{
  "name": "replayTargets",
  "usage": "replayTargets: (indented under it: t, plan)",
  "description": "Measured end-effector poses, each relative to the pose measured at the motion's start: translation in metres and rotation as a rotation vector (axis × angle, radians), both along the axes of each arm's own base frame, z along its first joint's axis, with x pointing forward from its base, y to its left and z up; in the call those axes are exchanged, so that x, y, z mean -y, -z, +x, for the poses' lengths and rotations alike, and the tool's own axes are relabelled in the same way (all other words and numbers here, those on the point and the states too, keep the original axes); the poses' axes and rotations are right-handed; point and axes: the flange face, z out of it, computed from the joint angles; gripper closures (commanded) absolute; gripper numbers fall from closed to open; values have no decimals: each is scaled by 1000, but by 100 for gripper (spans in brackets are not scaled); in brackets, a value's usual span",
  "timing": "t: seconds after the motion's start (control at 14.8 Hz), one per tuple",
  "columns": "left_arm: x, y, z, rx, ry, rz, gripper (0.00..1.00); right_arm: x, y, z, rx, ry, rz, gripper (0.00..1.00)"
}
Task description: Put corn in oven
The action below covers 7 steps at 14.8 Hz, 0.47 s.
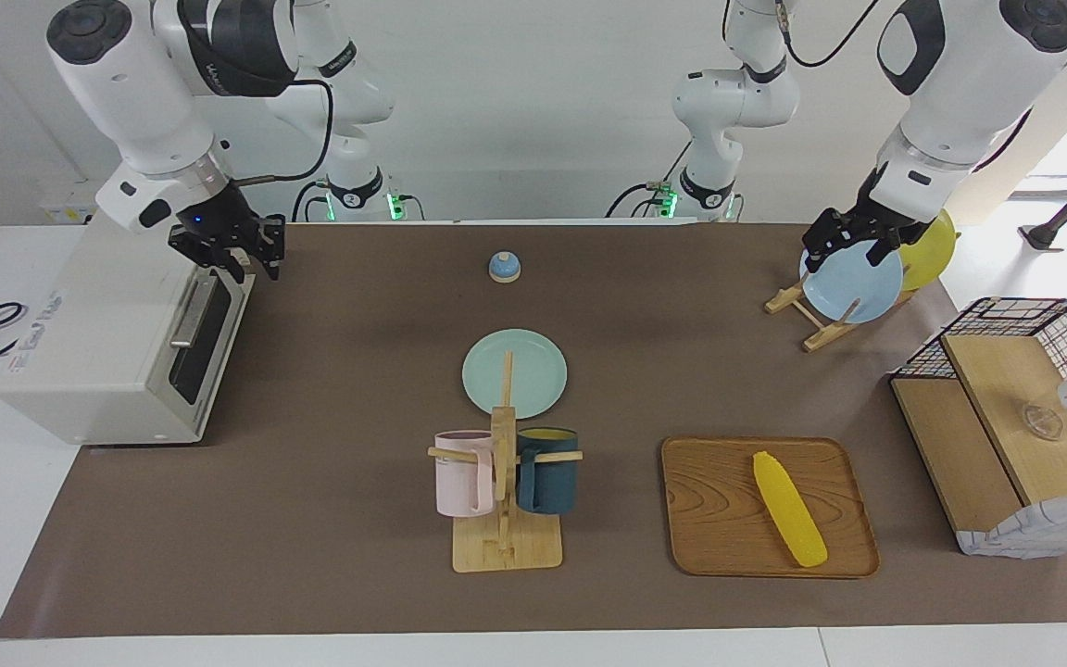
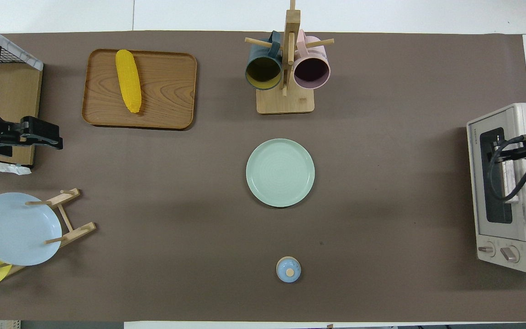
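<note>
The bar handle [image 2: 509, 174] goes along the top edge of the oven door [image 2: 487, 183], so I expect the door to swing down and lie flat when the robot pulls.
The yellow corn [image 1: 789, 509] lies on a wooden tray [image 1: 719, 519] toward the left arm's end of the table, farther from the robots than the plate rack; it also shows in the overhead view [image 2: 128, 87]. The off-white oven [image 1: 98, 352] stands at the right arm's end, its dark glass door shut and its rack hidden. My right gripper [image 1: 242, 261] is open, close over the top of the oven door by the bar handle [image 1: 189, 317]; in the overhead view it [image 2: 496, 151] is over the oven [image 2: 518, 237]. My left gripper [image 1: 850, 252] is open and empty, high up between the plate rack and the tray.
A green plate [image 1: 515, 372] lies mid-table. A mug tree [image 1: 503, 482] holds a pink and a dark teal mug. A small blue knobbed lid [image 1: 504, 267] sits nearer the robots. A rack [image 1: 821, 329] holds a blue and a yellow plate. A wooden box with a wire basket [image 1: 1006, 417] stands beside the tray.
</note>
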Motion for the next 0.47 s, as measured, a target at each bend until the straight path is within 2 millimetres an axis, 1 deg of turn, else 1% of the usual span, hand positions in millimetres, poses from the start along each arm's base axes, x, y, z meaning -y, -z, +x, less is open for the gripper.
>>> replayTargets:
  t: [0.07,0.2,0.47]
  plan:
    - [0,0,0,0,0,0,0,10,7,-1,12,2,-33,100]
    - [0,0,0,0,0,0,0,20,24,-5,19,-2,-85,100]
    - [3,0,0,0,5,0,0,49,54,-12,17,23,-130,100]
